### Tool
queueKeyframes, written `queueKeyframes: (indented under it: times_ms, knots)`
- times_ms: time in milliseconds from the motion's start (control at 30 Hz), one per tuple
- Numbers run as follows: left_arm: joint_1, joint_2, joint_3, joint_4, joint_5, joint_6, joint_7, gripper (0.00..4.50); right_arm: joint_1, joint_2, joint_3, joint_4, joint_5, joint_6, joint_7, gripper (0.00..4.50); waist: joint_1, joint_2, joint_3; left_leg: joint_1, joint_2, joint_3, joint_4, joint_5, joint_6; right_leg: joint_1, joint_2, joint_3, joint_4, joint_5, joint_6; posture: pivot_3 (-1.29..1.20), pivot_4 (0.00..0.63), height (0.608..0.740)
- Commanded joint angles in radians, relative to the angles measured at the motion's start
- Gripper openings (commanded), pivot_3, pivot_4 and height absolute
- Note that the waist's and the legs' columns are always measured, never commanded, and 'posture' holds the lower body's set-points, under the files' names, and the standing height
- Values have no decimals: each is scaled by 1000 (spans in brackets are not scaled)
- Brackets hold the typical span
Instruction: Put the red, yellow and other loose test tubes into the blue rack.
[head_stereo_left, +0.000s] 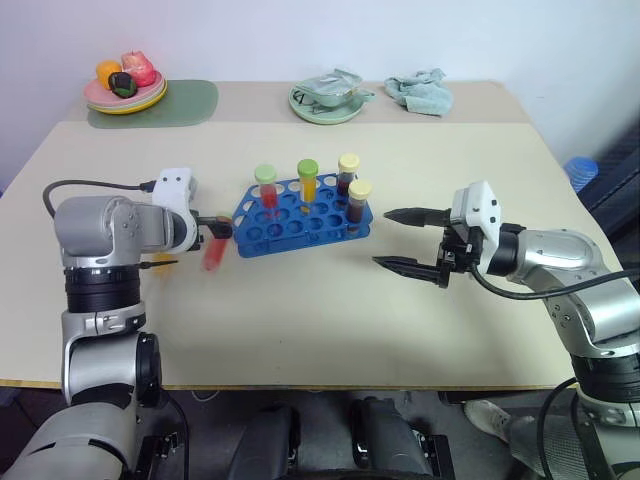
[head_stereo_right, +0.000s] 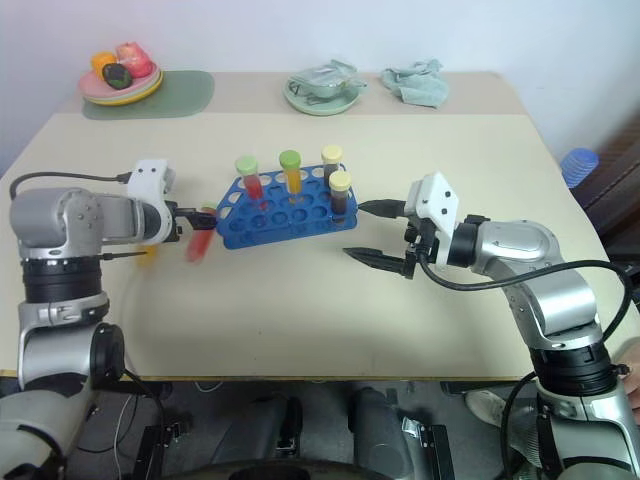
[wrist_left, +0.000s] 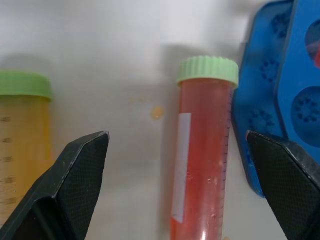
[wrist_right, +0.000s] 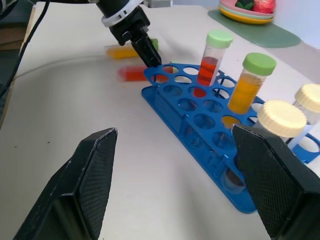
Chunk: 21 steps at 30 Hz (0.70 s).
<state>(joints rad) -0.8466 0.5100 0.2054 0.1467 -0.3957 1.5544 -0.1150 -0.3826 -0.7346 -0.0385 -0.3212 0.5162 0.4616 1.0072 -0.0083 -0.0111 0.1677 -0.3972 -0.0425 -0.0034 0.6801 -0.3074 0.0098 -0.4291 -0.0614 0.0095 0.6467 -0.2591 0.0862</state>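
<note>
My right gripper is across the blue rack from the red test tube, which lies flat, so next my left gripper grabs the test tube below its cap and turns it upright.
The blue rack sits mid-table with several capped tubes standing in it, among them a red one and a yellow-orange one. A loose red test tube with a green cap lies flat on the table beside the rack's left end. My left gripper points down over it, open, one finger on each side without touching. A loose yellow test tube lies just outside that gripper. To the right of the rack, my right gripper hovers open and empty.
At the back left, a plate of fruit rests on a green mat. A green plate and a crumpled cloth are at the back centre. A blue object stands beyond the table's right edge.
</note>
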Motion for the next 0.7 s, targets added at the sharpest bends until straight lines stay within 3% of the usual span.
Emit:
queueKeyframes:
  times_ms: [33,67,167,367,567,700]
  knots:
    - [-32,12,-22,36,34,-5,-8,4500,9,-12,-37,-28,8,-26,2,3715,0,0,0,0,0,0,0,0,0,0,0,0,0,0,0,0,150,740]
    - [-37,9,-20,48,43,-7,-6,4500,12,-12,-39,-28,8,-28,2,3715,0,0,0,0,0,0,0,0,0,0,0,0,0,0,0,0,150,740]
    - [-51,1,-20,90,67,-21,0,3679,13,-14,-39,-32,8,-27,-1,3777,-1,0,0,0,0,0,0,0,0,0,0,0,1,0,0,0,150,740]
    - [-74,-35,13,144,116,-55,37,899,0,-14,-35,-36,11,-11,-8,3777,0,0,0,0,0,0,1,0,0,0,0,0,1,0,0,0,150,740]
    - [-72,-39,51,111,117,-40,24,785,-4,-16,-33,-29,9,-10,-7,3777,-1,0,0,0,0,0,1,0,0,0,0,0,2,0,0,0,150,740]
    - [-2,-23,113,-101,43,-86,-64,785,-1,-17,-38,-29,11,-12,-9,3777,-1,0,0,-2,0,0,1,0,0,-2,0,0,1,0,0,0,150,740]
